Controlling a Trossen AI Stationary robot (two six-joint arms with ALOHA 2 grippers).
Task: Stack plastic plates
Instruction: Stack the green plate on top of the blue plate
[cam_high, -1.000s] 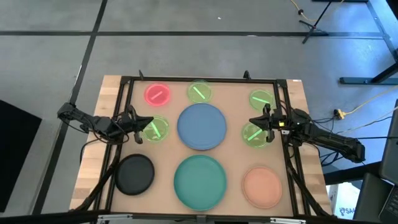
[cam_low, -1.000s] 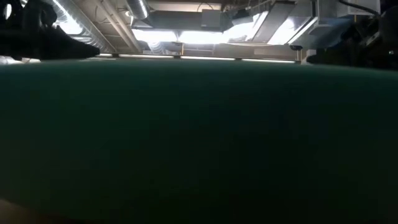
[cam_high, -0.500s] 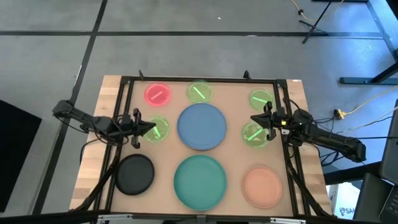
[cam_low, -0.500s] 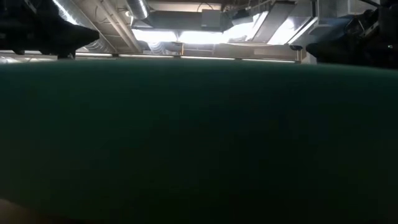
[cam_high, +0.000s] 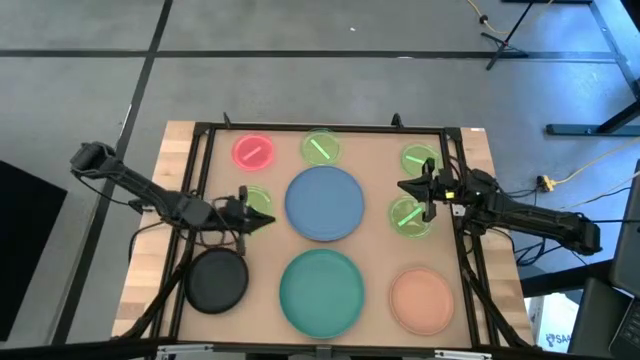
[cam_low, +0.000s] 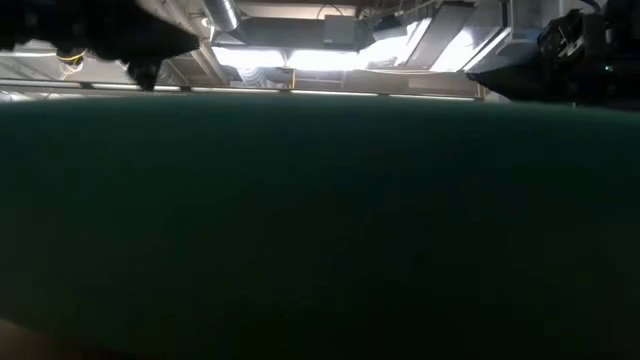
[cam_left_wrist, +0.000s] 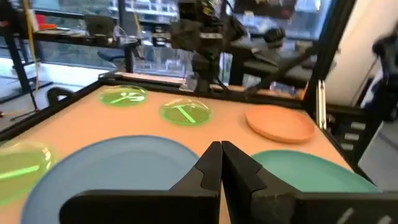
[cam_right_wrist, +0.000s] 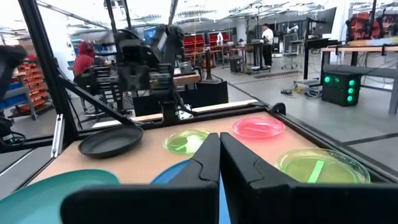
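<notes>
The teal plate (cam_high: 322, 293) appears about as wide as the blue plate (cam_high: 324, 203), so the teal plate will hide almost all of the blue plate when the robot stacks them.
Nine round plates lie flat on the table: a large blue one (cam_high: 324, 203) at the middle and a large teal one (cam_high: 321, 290) at the near edge. The black one (cam_high: 217, 279) is near left, the peach one (cam_high: 421, 299) near right. A pink-red one (cam_high: 253, 151) and green ones (cam_high: 320, 148) (cam_high: 420, 160) line the far side. My left gripper (cam_high: 262, 220) (cam_left_wrist: 221, 155) is shut, just near of a green plate (cam_high: 256, 199) left of the blue one. My right gripper (cam_high: 404, 187) (cam_right_wrist: 219, 146) is shut above another green plate (cam_high: 408, 216).
A black frame (cam_high: 320, 128) runs round the tabletop and its posts stand beside both arms. The teal plate (cam_low: 320, 220) fills most of the low view. A bare strip of table lies between the black plate and the teal plate.
My left gripper has moved toward the table's near edge and a little right, from over the green plate left of the blue one to that plate's near rim. My right gripper has shifted slightly toward the far edge. No plate has moved.
</notes>
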